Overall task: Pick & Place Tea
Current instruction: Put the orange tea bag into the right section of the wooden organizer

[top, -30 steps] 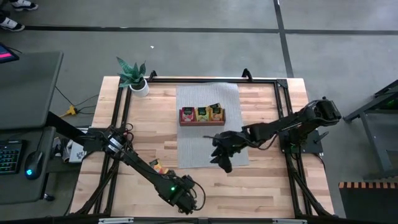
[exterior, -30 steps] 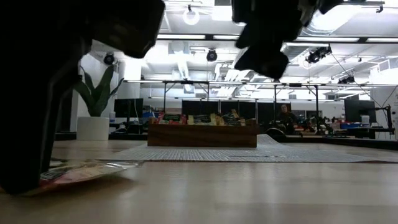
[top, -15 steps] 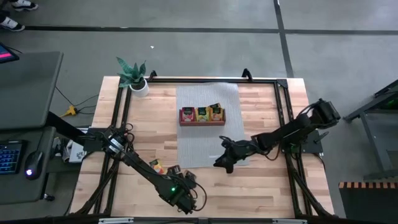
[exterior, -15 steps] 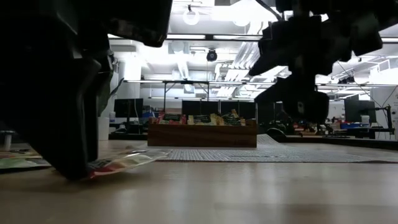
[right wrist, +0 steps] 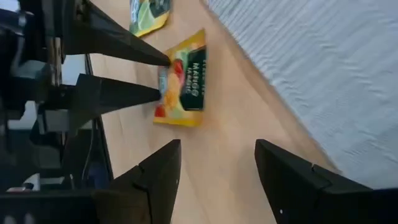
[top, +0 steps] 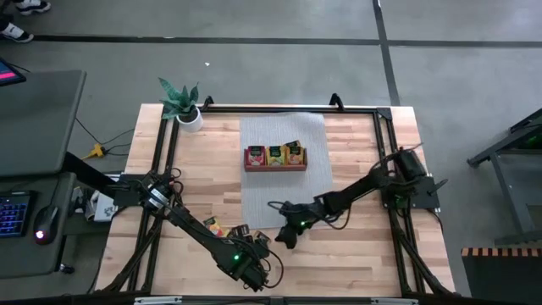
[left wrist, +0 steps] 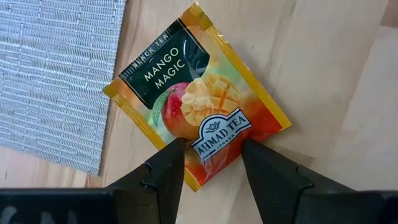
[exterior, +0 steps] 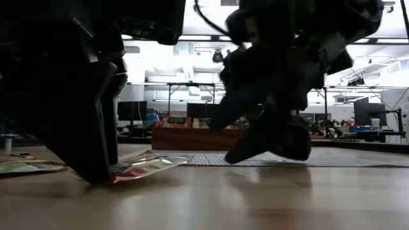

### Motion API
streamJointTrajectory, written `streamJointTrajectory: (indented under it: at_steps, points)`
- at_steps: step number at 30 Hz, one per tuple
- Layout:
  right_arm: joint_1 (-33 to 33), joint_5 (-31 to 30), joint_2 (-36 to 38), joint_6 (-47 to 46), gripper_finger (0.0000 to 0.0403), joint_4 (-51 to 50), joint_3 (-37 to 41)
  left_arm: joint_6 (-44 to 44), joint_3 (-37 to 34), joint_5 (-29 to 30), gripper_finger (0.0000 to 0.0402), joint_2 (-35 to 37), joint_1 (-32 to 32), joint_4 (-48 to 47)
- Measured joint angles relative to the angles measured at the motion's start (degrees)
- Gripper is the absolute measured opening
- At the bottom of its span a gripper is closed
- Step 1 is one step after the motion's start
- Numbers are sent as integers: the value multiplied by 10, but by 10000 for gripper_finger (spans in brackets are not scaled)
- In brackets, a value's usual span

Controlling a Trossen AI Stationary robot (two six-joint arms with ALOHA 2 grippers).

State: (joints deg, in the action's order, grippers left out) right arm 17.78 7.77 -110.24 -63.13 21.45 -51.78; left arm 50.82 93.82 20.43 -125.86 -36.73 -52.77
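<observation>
The mango packet's near corner (exterior: 121, 170) is pressed down by my left gripper's open fingertips and its loose end (exterior: 177, 160) is raised, so my right gripper should keep moving toward that loose end and close there.
A yellow-orange mango tea packet (left wrist: 193, 93) lies on the wood near the table's front, just off the grey mat's near left corner. My left gripper (left wrist: 211, 149) is part open around its near corner. My right gripper (right wrist: 217, 180) hovers low over the table to the packet's right (top: 286, 233), open, with nothing between its fingers. A green tea packet (right wrist: 149, 15) lies flat on the table just left of the held one. The wooden tray (top: 275, 167) on the mat holds more red, yellow and green packets. My left gripper has the mango packet's near corner (left wrist: 200, 163) between its two fingers, one finger (left wrist: 168, 165) on each of the two edges that meet there. The fingers come steeply from above. The packet rests on the table, and its free end (exterior: 176, 158) stands slightly raised.
The grey mat (top: 284, 195) runs down the table's middle, with the tray on its far half. A potted plant (top: 182, 106) stands at the far left corner. A black frame (top: 385, 127) edges the table. Bare wood lies between the two grippers.
My right gripper has come down and toward the table's near left, off the mat toward the mango packet, rolling as it went. My left gripper has moved to the right, and the packet has slid with it along the table.
</observation>
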Motion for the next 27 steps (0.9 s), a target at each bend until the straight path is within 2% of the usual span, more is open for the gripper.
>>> streamJointTrajectory:
  at_steps: [10, 18, 22, 27]
  points:
    - [0, 35, -68, 19, 202, -38, -97, 4, 0, 12, 165, 0, 0, 16]
    - [0, 36, -74, 32, 193, -65, -110, 13, 0, 14, 165, -1, 0, 24]
    - [0, 36, -74, 33, 153, -67, -110, 20, 0, 14, 165, -1, 0, 24]
    - [0, 44, -74, 42, 68, -68, -110, 22, 0, 14, 165, -1, 0, 24]
